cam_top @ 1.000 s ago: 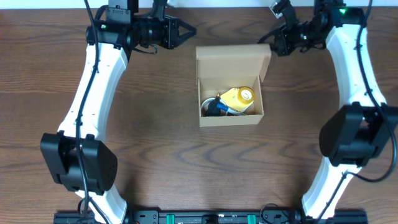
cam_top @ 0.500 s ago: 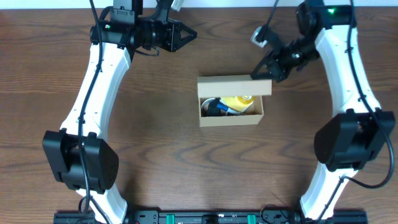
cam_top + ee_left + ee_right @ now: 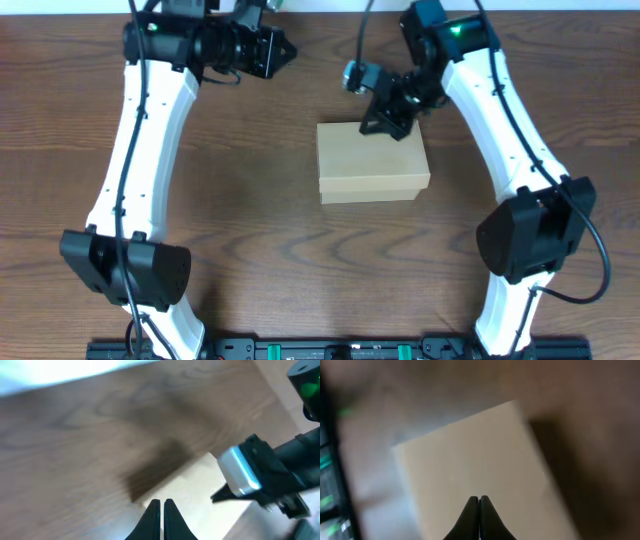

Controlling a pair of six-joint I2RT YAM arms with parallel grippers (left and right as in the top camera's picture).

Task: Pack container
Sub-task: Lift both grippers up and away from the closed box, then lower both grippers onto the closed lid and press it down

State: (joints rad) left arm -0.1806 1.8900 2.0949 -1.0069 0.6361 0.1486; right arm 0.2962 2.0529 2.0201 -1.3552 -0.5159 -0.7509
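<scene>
The lid's front edge (image 3: 368,181) is slightly raised on the box, so next my right gripper pushes down its near corner (image 3: 418,179) while my left gripper pushes next to it.
The container (image 3: 372,162) is a plain tan cardboard box in the middle of the table, its flap lid lying flat and shut, so whatever is inside is hidden. My right gripper (image 3: 370,128) is shut and empty, with its tips at the back edge of the lid. The right wrist view has the shut tips (image 3: 479,498) just over the tan lid (image 3: 470,455). My left gripper (image 3: 291,50) is shut and empty, up at the back left, well apart from the box. From its wrist view the shut tips (image 3: 161,503) point toward a box corner (image 3: 200,497).
The dark wooden table (image 3: 240,200) surrounds the box. The right arm's wrist camera and cable (image 3: 355,73) hang behind the box and also show in the left wrist view (image 3: 245,472). Both arm bases (image 3: 130,270) stand near the front edge.
The box lid stood open and upright, showing yellow and blue items; it is now down flat. My right gripper swung left and down onto the lid. The left arm shifted slightly left.
</scene>
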